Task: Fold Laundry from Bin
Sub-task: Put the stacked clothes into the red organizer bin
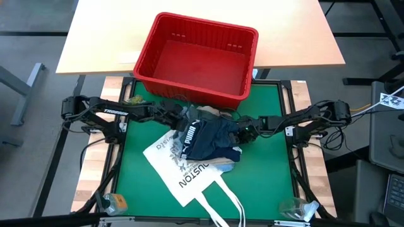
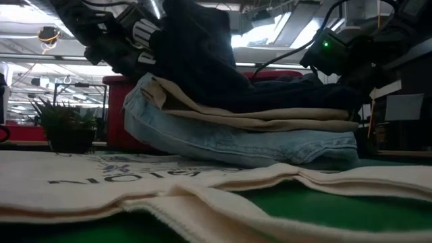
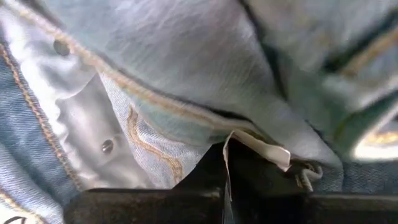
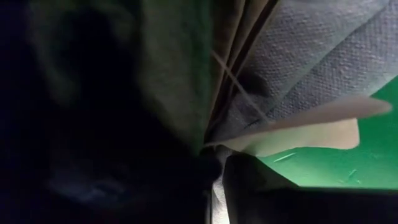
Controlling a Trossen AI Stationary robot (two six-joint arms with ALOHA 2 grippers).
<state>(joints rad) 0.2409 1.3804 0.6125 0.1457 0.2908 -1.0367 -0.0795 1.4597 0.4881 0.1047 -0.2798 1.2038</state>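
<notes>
The robot's left gripper has a shallow pinch on the pile by the jeans' white label, so it should bring this end down and take a deeper grip on the stacked layers before it lifts the pile.
The laundry lies as a pile in the middle of the green mat: dark navy shorts with white lettering on top, beige cloth under them, light blue jeans at the bottom. My left gripper is shut on the pile's left end, which stands raised. My right gripper is shut on the pile's right end, low over the mat. The red bin stands behind the pile at the mat's far edge; its floor shows bare. My left gripper pinches light blue denim and a small white label of the jeans between its two fingers, slanting down from the table's left. That end of the pile is lifted off the mat; the rest lies flat. My right gripper pinches the pile's right edge, where dark cloth and beige cloth run together into the fingers: several layers. It comes slanting down from the table's right. The cloth there rests low on the green mat.
A white tote bag printed with dark letters lies flat on the mat in front of the pile, its handles toward the near edge. A light wooden table carries the bin's far part. Two small clear things sit at the near corners.
</notes>
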